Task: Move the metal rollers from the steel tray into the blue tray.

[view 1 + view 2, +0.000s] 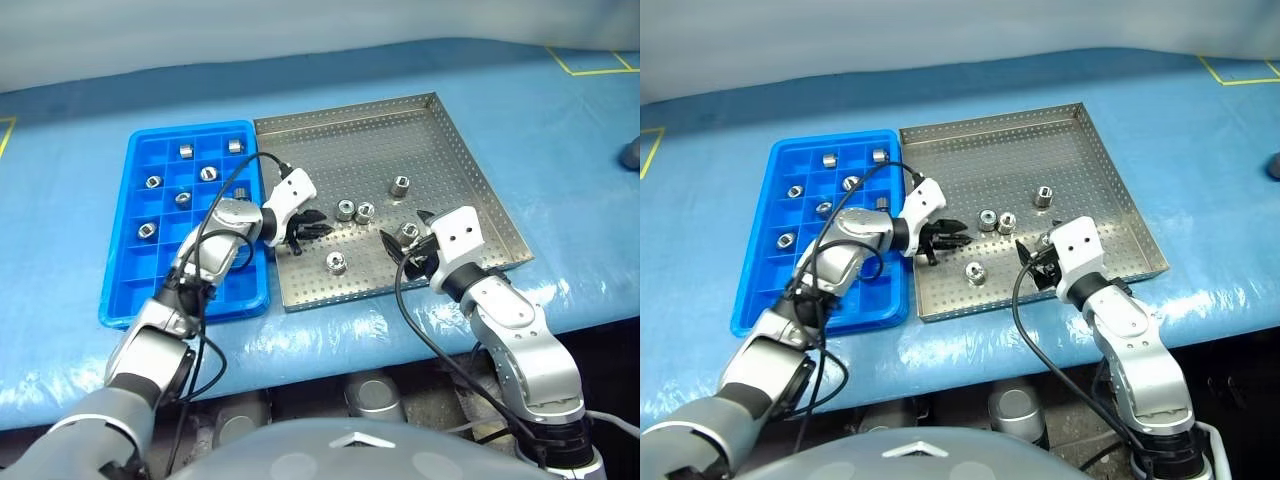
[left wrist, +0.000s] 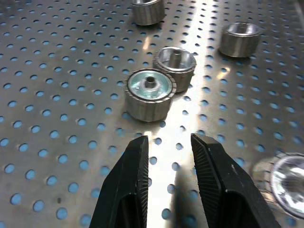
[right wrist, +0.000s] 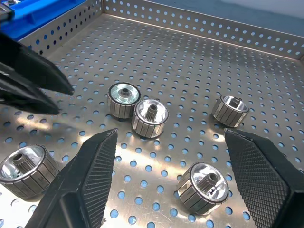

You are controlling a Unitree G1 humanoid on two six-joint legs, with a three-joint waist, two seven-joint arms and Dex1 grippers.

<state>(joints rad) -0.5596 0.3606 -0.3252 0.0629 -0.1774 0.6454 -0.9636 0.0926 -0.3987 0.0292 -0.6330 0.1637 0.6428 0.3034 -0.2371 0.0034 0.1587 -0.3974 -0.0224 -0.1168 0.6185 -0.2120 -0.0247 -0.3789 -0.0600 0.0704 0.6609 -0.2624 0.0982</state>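
Note:
The blue tray (image 1: pixel 160 205) still has room to shift toward the steel tray while the robot works in it, because a thin wedge-shaped gap (image 1: pixel 275 287) can be seen between the two trays.
The steel tray (image 1: pixel 300 140) lies mid-table with several metal rollers on its dotted floor. Two rollers (image 1: pixel 345 210) touch side by side, one (image 1: pixel 400 185) stands farther back, one (image 1: pixel 337 262) sits near the front rim. My left gripper (image 1: pixel 320 226) hovers low just left of the touching pair (image 2: pixel 148 95), open by a narrow gap with nothing in it. My right gripper (image 3: pixel 172 135) is open wide, and a roller (image 3: pixel 202 185) lies between its fingers, untouched. The blue tray (image 1: pixel 125 290) to the left holds several rollers (image 1: pixel 185 151) in separate compartments.
A blue cloth (image 1: pixel 560 120) covers the table around both trays. The blue tray's right wall (image 1: pixel 262 270) lies beside the steel tray's left rim, under my left forearm, with a thin wedge-shaped gap between the two trays. A dark object (image 1: pixel 630 155) sits at the table's far right edge.

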